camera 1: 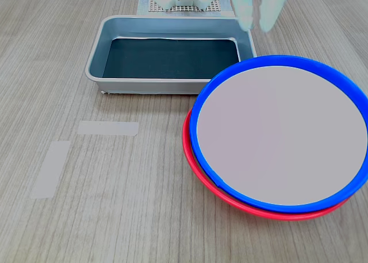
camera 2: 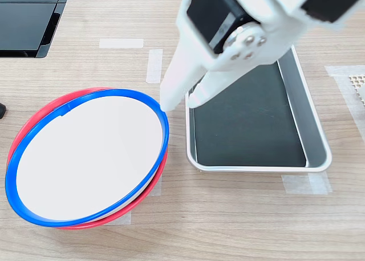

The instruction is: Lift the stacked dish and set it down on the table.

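The red rim peeks out off-centre (camera 1: 199, 171), so I expect the stacked dish (camera 1: 282, 135) to come free at once and leave the red-rimmed plate behind when the robot's gripper lifts it.
The stacked dish (camera 1: 282, 136), a large blue-rimmed plate with a pale centre, lies slightly off-centre on a red-rimmed plate (camera 1: 287, 215) on the table (camera 1: 115, 217). In the second exterior view the dish (camera 2: 85, 158) is at the lower left, with the red rim (camera 2: 34, 117) showing round it. My white gripper (camera 2: 181, 103) hangs open with nothing in it. One fingertip (camera 2: 167, 104) is right at the dish's edge nearest the tray. In the first exterior view the gripper (camera 1: 258, 25) is a pale blur above the dish's far rim.
A grey metal tray (camera 1: 95, 62) with a dark floor stands beside the plates, to the second exterior view's right (camera 2: 316, 118). Pale tape strips (camera 1: 108, 127) lie on the wood. A dark flat device (camera 2: 28, 21) sits at the second exterior view's top left.
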Available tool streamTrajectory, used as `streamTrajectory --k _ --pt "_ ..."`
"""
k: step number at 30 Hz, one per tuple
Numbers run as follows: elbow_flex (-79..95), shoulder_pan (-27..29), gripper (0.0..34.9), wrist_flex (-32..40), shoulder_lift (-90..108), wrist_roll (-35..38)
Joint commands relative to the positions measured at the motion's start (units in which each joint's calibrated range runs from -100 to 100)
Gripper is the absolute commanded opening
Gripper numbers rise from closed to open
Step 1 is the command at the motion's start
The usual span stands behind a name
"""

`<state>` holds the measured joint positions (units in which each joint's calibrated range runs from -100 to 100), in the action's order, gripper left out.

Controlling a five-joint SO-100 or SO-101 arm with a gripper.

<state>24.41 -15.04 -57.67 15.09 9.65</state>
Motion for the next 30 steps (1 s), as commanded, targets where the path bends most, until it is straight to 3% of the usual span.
streamTrajectory --k 1,6,21,30 --pt "-0.33 0.41 16.5 0.01 -1.66 0.34" --pt "-3.15 0.6 17.6 0.75 -7.37 0.68" --pt "-14.62 -0.16 14.4 7.11 -19.74 -2.0" --pt "-14.17 0.03 15.4 9.67 -21.78 -2.15"
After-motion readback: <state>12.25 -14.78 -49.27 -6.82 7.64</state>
